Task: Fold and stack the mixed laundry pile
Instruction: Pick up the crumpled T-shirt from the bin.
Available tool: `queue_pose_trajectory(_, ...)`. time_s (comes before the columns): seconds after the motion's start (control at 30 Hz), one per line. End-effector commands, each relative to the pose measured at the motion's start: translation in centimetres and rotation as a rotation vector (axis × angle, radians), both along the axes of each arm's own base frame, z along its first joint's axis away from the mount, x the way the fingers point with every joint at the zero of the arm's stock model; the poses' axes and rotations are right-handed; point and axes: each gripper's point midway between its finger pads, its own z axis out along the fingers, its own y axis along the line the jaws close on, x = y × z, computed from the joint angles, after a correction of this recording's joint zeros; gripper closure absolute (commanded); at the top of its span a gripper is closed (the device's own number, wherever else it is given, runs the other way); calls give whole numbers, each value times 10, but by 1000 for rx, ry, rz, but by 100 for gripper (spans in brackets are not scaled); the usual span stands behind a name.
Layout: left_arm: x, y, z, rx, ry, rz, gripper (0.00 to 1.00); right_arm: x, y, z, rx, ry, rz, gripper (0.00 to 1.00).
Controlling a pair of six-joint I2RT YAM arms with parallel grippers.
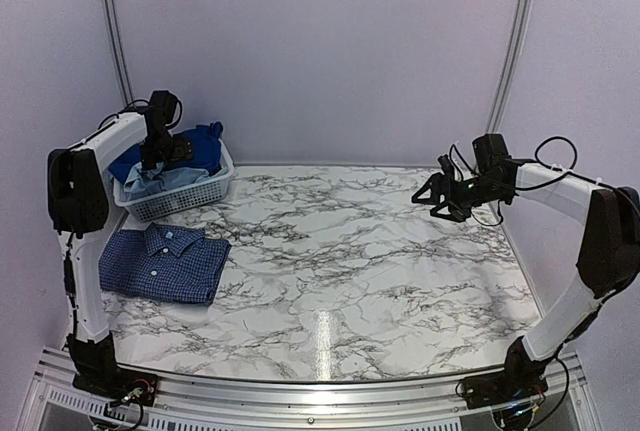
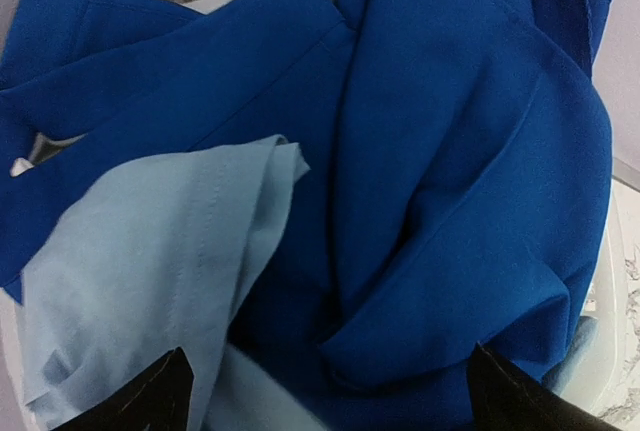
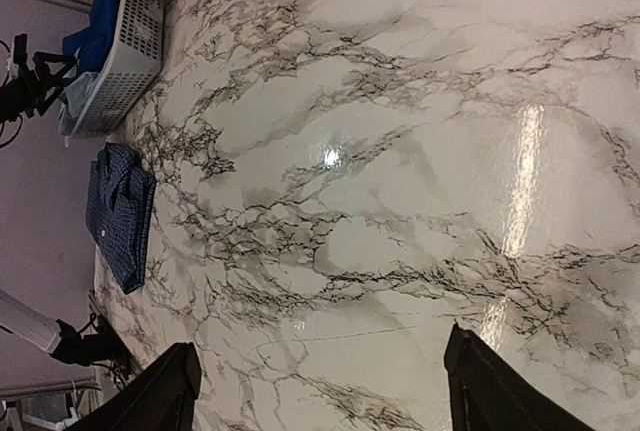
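Observation:
I expect the pale blue T-shirt (image 1: 160,181) to come free and leave the royal blue clothes behind when I lift it, because its loose edge (image 2: 272,186) lies over them.
The laundry pile fills a white slatted basket (image 1: 190,198) at the back left: royal blue clothes (image 2: 450,151) and a pale blue T-shirt (image 2: 150,261). A navy check shirt (image 1: 163,262) lies folded flat on the table in front of the basket, also visible as the navy shirt (image 3: 120,216) in the right wrist view. My left gripper (image 1: 160,156) hangs open directly over the basket, its fingertips (image 2: 150,401) just above the cloth with nothing between them. My right gripper (image 1: 440,196) is open in the air over the table's right side, holding nothing.
The marble table (image 1: 360,261) spreads between the arms. Its right edge runs close beneath the right arm. White walls with metal corner posts (image 1: 110,21) enclose the back. The basket (image 3: 125,56) sits against the back left corner.

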Motion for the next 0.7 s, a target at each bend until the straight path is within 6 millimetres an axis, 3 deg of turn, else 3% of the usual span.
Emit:
queue_pose_trajectory(0.0, -17, 31, 53, 78, -84, 81, 1, 4, 2, 10, 12, -27, -9, 20)
queue_pose_trajectory(0.13, -35, 70, 44, 94, -38, 204, 1, 7, 3, 9, 11, -27, -1, 20)
queue_pose_trajectory(0.17, -37, 71, 39, 88, -25, 209, 1, 8, 3, 10, 10, -29, 0, 20)
queue_pose_trajectory(0.2, -41, 87, 33, 80, -10, 239, 1, 8, 3, 9, 10, -30, -1, 20)
queue_pose_trajectory(0.4, -52, 89, -5, 61, 82, 249, 1, 6, 2, 10, 7, -30, -5, 20)
queue_pose_trajectory(0.47, -55, 90, -17, 63, 111, 253, 6, 6, 2, 11, 6, -31, -4, 20)
queue_pose_trajectory(0.53, -57, 88, -23, 44, 124, 247, 25, 5, 2, 11, 6, -32, 0, 20)
queue_pose_trajectory(0.6, -55, 82, -20, 12, 114, 235, 56, 4, 2, 12, 5, -37, 3, 19)
queue_pose_trajectory(0.67, -52, 77, -6, -19, 76, 220, 81, 5, 2, 14, 4, -43, 5, 20)
